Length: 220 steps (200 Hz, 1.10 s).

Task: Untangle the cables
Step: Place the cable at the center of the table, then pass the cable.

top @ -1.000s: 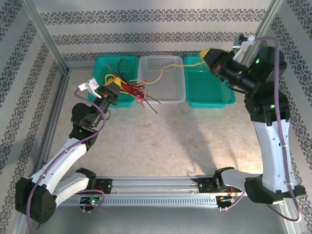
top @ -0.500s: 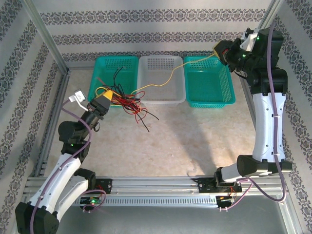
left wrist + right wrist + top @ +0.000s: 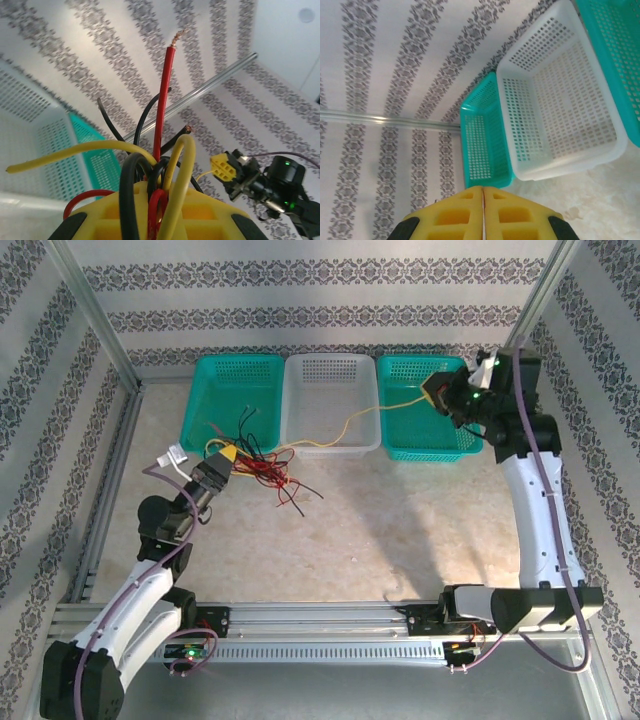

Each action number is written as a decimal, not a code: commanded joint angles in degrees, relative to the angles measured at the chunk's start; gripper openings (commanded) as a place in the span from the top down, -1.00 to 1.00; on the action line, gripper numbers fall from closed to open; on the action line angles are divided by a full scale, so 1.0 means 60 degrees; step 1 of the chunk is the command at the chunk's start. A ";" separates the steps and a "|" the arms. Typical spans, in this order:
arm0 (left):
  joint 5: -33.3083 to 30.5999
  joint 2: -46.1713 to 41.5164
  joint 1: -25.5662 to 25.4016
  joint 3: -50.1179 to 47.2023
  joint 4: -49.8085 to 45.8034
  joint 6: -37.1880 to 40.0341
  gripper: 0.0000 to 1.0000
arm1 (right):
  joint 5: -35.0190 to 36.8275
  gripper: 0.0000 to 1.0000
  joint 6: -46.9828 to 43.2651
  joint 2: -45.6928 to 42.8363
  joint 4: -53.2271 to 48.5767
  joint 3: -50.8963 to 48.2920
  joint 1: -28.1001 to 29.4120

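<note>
The bundle (image 3: 268,469) fills up my left gripper while the yellow cable's far end is in my right gripper, so next my left gripper lets go of the bundle and grabs the cable (image 3: 343,433).
A tangled bundle of red, black and yellow cables (image 3: 268,472) hangs above the table in front of the left teal basket (image 3: 200,405). My left gripper (image 3: 222,462) is shut on this bundle. In the left wrist view, red (image 3: 164,90), black (image 3: 127,185) and yellow (image 3: 182,165) cables stick up from between the left gripper (image 3: 160,205) pads. One yellow cable (image 3: 345,425) runs from the bundle across the white basket (image 3: 330,365) to my right gripper (image 3: 437,395). The right gripper is shut on its end above the right teal basket (image 3: 440,448). The right gripper (image 3: 483,200) pads are pressed together.
Three baskets stand in a row at the back wall. The right wrist view looks over the white basket (image 3: 560,100) to the left teal basket (image 3: 482,140). Metal frame posts (image 3: 90,315) flank the cell. The table's middle and front are bare stone-patterned surface.
The left arm drew back toward the near left and carried the bundle from above the left teal basket to above the table. The right gripper came down and forward with the yellow cable.
</note>
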 commanded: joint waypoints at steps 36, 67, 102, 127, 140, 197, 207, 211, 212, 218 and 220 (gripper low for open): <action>-0.1195 -0.0058 -0.0065 -0.1721 -0.1453 0.0228 1.00 | 0.1175 1.00 -0.0309 -0.1265 0.1024 -0.2805 0.0248; -0.2493 0.0309 -0.0683 -0.1880 -0.2417 0.1072 1.00 | 0.1417 1.00 -0.0593 -0.1411 0.1017 -0.3253 0.0269; -0.4214 0.1718 -0.2122 -0.1110 -0.3564 0.1452 0.62 | 0.1679 1.00 -0.0876 -0.1278 0.0841 -0.3055 0.0271; -0.4835 0.2810 -0.2722 -0.0475 -0.4360 0.1281 -0.01 | 0.1816 1.00 -0.1002 -0.1235 0.0744 -0.2741 0.0275; -0.5012 0.3086 -0.2710 -0.0266 -0.4834 0.1084 -0.89 | 0.1911 1.00 -0.1121 -0.1191 0.0603 -0.2436 0.0263; -0.5851 0.1651 -0.2710 0.1170 -0.9046 0.2292 -0.97 | 0.2222 1.00 -0.1587 -0.1028 0.0153 -0.0470 0.0248; -0.6040 0.1066 -0.2710 0.1316 -0.9730 0.2504 -0.97 | 0.2403 1.00 -0.1780 -0.1056 0.0035 0.0036 0.0248; -0.6098 0.0841 -0.2721 0.1373 -0.9939 0.2591 -0.96 | 0.2443 1.00 -0.1844 -0.1069 0.0009 0.0241 0.0248; -0.6106 0.0778 -0.2722 0.1389 -0.9999 0.2612 -0.96 | 0.2445 1.00 -0.1854 -0.1071 0.0000 0.0286 0.0248; -0.6160 0.0466 -0.2718 0.1485 -1.0250 0.2780 -0.94 | 0.2427 1.00 -0.1917 -0.1072 -0.0008 0.0574 0.0233; -0.6158 0.0333 -0.2715 0.1512 -1.0327 0.2834 -0.93 | 0.2401 1.00 -0.1944 -0.1073 -0.0008 0.0678 0.0233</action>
